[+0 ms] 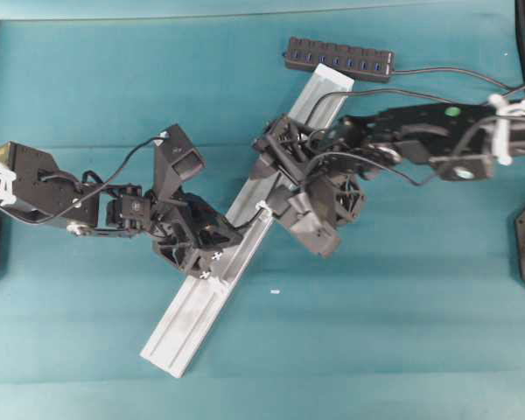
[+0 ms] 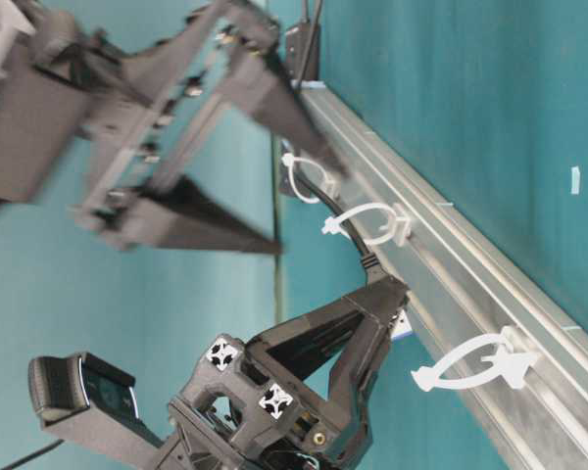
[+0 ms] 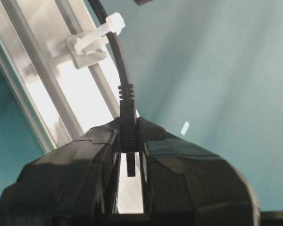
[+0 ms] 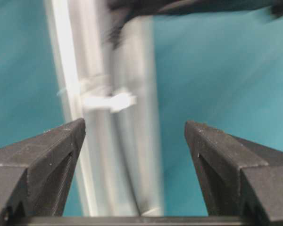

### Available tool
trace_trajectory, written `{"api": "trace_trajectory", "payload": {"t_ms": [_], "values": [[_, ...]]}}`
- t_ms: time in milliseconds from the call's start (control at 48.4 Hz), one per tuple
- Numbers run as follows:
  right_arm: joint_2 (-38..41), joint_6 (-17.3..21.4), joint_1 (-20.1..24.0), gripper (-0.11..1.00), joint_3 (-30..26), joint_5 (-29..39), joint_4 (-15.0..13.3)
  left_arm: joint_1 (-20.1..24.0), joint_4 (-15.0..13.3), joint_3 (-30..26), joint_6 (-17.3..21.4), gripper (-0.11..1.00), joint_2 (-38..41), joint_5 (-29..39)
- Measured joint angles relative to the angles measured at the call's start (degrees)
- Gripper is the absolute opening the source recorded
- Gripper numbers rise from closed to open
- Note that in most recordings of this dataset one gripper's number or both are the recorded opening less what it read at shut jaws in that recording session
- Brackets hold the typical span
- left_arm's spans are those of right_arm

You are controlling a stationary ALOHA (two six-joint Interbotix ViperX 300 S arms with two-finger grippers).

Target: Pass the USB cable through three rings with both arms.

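The left gripper's fingers surround the plug (image 2: 402, 326) that has to go into the near ring, so the robot's right gripper should take the cable (image 2: 360, 244) just behind the plug.
The black USB cable (image 2: 359, 251) runs through the far ring (image 2: 304, 178) and the middle ring (image 2: 370, 223) on the silver rail (image 2: 470, 284). My left gripper (image 3: 129, 141) is shut on the cable's plug just past the middle ring (image 3: 95, 40); its metal tip pokes back between the fingers. The near ring (image 2: 470, 367) has nothing in it. My right gripper (image 4: 134, 129) hovers open over the rail, with a blurred ring (image 4: 108, 101) ahead of it and nothing between its fingers. From overhead, the left gripper (image 1: 220, 243) and right gripper (image 1: 269, 162) face each other across the rail.
A black USB hub with blue ports (image 1: 339, 59) lies at the rail's far end, its cord trailing right. The rail (image 1: 201, 306) lies diagonally on the teal cloth. A small white scrap (image 1: 275, 291) lies right of the rail.
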Motion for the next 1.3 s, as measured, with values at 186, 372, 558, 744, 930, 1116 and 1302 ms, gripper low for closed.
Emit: {"api": "trace_trajectory", "payload": {"t_ms": [186,372,558,744,930,1116,1302], "values": [[-0.88,3.78,1.85,0.9,1.49,-1.85,1.05,-0.18,0.0,0.09,-0.26,0.11,0.0,0.0],[-0.18,9.49,3.78,0.89,0.09,3.08,1.14,-0.97,0.0,0.0,-2.64,0.11,-0.79,0.0],[1.67,10.02,5.01,0.89,-2.11,5.98,1.14,-1.14,0.0,0.09,-3.69,0.11,-0.79,0.0],[4.75,10.02,5.1,0.89,-4.66,6.33,0.97,-1.41,0.0,0.26,-3.87,0.11,-0.88,0.0],[7.29,10.02,5.1,0.88,-7.03,7.21,0.88,-1.93,0.0,0.53,-3.87,0.11,-1.14,-0.09],[7.73,10.11,5.01,0.84,-7.38,7.47,0.88,-2.64,0.0,0.97,-3.96,0.11,-1.41,-0.09],[7.56,10.11,4.92,0.84,-6.68,7.65,0.88,-2.72,0.0,1.05,-3.96,0.11,-1.41,-0.18]]}}
